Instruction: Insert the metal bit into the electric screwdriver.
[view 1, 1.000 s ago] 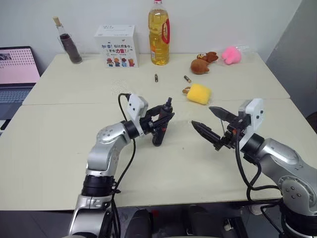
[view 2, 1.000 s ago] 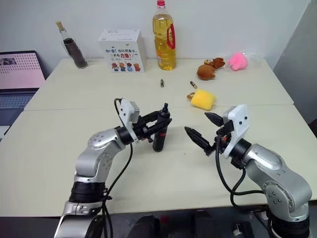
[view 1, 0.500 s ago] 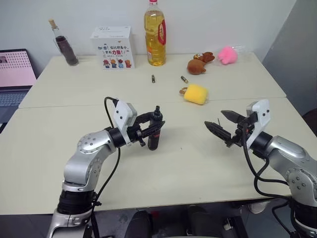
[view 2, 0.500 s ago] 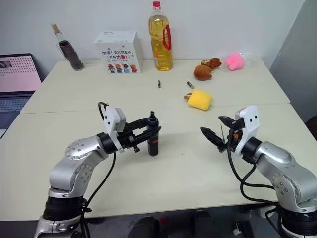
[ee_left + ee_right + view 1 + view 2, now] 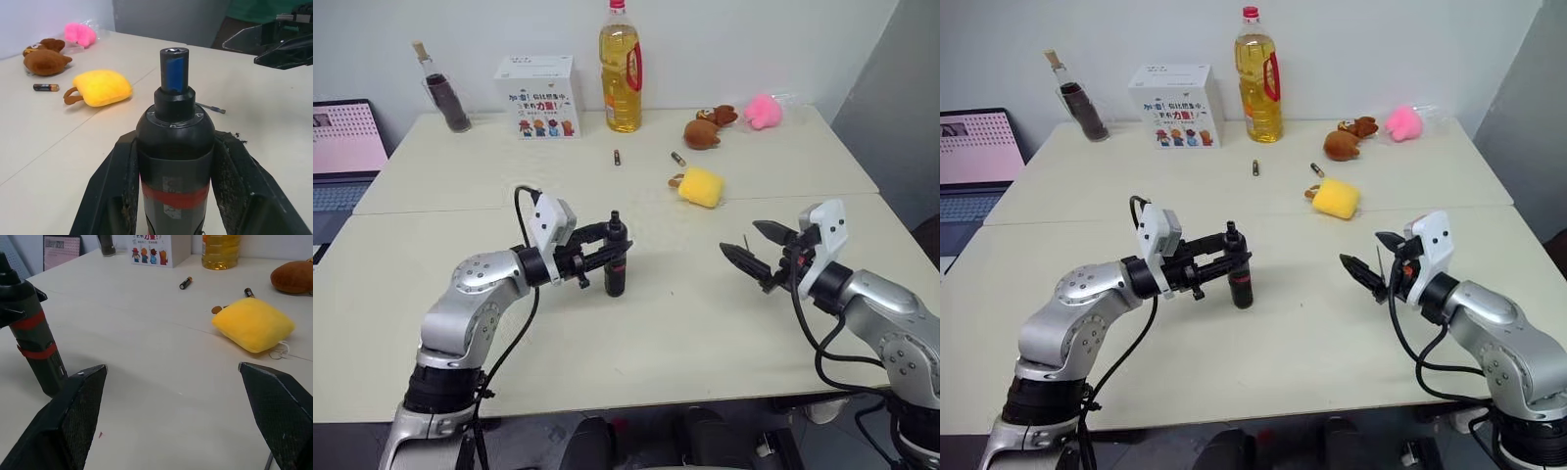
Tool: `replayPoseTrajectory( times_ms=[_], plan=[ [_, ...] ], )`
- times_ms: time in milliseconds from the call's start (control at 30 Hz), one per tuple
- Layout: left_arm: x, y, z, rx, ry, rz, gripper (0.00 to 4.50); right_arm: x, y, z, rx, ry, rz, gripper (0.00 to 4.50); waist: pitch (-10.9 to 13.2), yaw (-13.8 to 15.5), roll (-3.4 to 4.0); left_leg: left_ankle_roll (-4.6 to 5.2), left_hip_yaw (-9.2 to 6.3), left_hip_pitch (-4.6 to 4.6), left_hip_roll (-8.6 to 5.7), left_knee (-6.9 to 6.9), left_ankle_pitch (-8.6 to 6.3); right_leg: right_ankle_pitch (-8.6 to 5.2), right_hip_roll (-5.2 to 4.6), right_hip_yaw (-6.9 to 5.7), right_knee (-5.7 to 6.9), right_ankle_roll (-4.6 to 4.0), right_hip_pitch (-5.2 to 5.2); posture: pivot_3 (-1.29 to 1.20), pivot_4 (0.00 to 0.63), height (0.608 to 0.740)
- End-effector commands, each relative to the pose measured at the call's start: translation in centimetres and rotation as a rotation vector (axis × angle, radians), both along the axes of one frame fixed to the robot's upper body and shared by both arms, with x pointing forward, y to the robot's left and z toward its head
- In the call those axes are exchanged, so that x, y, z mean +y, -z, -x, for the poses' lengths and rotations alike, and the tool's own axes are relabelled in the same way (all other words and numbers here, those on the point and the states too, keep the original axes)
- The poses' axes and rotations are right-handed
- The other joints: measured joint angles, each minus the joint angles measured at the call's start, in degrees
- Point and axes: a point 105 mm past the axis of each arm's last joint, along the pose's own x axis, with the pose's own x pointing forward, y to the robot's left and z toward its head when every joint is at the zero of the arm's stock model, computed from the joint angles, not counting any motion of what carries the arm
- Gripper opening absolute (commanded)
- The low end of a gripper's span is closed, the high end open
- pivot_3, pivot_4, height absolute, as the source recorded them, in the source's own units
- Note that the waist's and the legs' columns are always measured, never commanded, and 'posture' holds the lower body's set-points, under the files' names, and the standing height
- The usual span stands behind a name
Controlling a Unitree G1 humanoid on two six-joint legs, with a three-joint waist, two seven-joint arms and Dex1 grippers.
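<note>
My gripper will push the metal bit (image 5: 746, 242) in, and the bit will go partway in with its long stem sticking out, because the electric screwdriver's tip (image 5: 615, 217) is short.
The electric screwdriver (image 5: 615, 270) stands upright on the table, black with red bands and its blue tip (image 5: 174, 73) pointing up. My left gripper (image 5: 607, 253) is shut on its body from the left side. The metal bit (image 5: 211, 107), a thin dark rod, lies flat on the table beneath my right gripper (image 5: 739, 236). That gripper hovers open above the table to the right, with nothing between its fingers. The right wrist view shows the screwdriver (image 5: 36, 342) beyond the gripper's wide-spread fingers (image 5: 83, 401).
A yellow plush (image 5: 702, 186) lies behind the grippers, with two small batteries (image 5: 617, 157) (image 5: 678, 158) further back. Along the far edge stand an oil bottle (image 5: 620, 69), a white box (image 5: 539, 96), a dark small bottle (image 5: 440, 90) and brown (image 5: 705, 129) and pink (image 5: 764, 110) plush toys. A laptop (image 5: 347, 147) sits far left.
The head view has shifted. My two grippers have drawn apart, the left going left with the screwdriver still held, the right going right and staying open.
</note>
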Motion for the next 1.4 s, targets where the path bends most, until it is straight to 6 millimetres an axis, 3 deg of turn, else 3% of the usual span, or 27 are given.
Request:
replayPoseTrajectory(
  times_ms=[33,133,300,433,500,733,900,1067,1400],
  plan=[
    [-2.0,-3.0,-1.1,-0.083,0.032,0.046,1.67,-0.5,-0.7,-0.2,-0.037,0.018,0.001,4.5,0.0,0.1,-0.02,0.0,0.02,-0.01,-0.02,0.01,0.0,0.0,0.0,0.02,0.0,0.0,0.0,0.0,0.15,0.74],
    [-4.9,-5.5,-1.1,-0.139,0.127,0.102,1.67,-0.7,-0.9,-0.8,-0.031,0.029,-0.004,4.5,0.1,0.5,-0.13,0.0,-0.02,-0.15,-0.04,0.07,0.0,0.01,-0.01,-0.04,-0.05,0.01,-0.05,0.0,0.15,0.74],
    [-6.2,-6.0,-1.1,-0.135,0.164,0.17,1.67,-1.6,-1.0,-1.3,-0.031,0.068,-0.005,4.5,0.1,0.1,-0.13,0.03,0.07,-0.16,-0.07,0.0,-0.02,0.02,-0.09,0.08,-0.15,0.04,-0.07,0.0,0.15,0.74],
    [-7.1,-5.0,-1.6,-0.118,0.15,0.209,1.67,-2.5,-0.5,-1.9,-0.015,0.121,0.008,4.5,0.1,0.1,-0.13,0.03,0.02,-0.15,-0.04,-0.01,-0.02,0.02,-0.05,0.01,-0.09,0.03,-0.09,0.0,0.15,0.74],
    [-7.4,-3.2,-2.1,-0.116,0.133,0.196,1.67,-2.9,0.2,-2.3,0.011,0.153,0.023,4.5,0.1,0.2,-0.12,0.03,0.04,-0.15,-0.04,-0.01,-0.02,0.02,-0.05,0.04,-0.09,0.03,-0.09,0.0,0.15,0.74],
    [-7.6,-0.3,-2.6,-0.104,0.094,0.189,1.67,-4.7,3.5,-4.4,0.174,0.267,0.142,4.5,0.1,0.2,-0.12,0.03,0.07,-0.14,-0.06,0.02,-0.02,0.03,-0.06,0.05,-0.1,0.02,-0.08,0.0,0.15,0.74],
    [-7.5,0.4,-2.4,-0.097,0.099,0.167,1.67,-5.2,4.7,-5.7,0.262,0.281,0.186,4.5,0.1,0.1,-0.1,0.03,0.08,-0.12,-0.05,0.0,-0.02,0.03,-0.06,0.07,-0.09,0.02,-0.08,0.0,0.15,0.74],
    [-7.2,1.2,-2.2,-0.098,0.099,0.125,1.67,-5.3,5.4,-8.7,0.421,0.31,0.194,4.5,0.0,0.0,-0.05,0.04,0.13,-0.06,-0.05,0.01,-0.02,0.03,-0.06,0.11,-0.07,0.01,-0.07,0.0,0.15,0.74],
    [-7.2,1.0,-2.1,-0.108,0.074,0.135,1.67,-4.8,7.7,-9.0,0.677,0.299,0.237,4.5,0.0,0.0,-0.05,0.04,0.1,-0.04,-0.06,0.02,-0.02,0.05,-0.12,0.06,-0.06,0.01,-0.02,0.0,0.15,0.74]
  ],
)
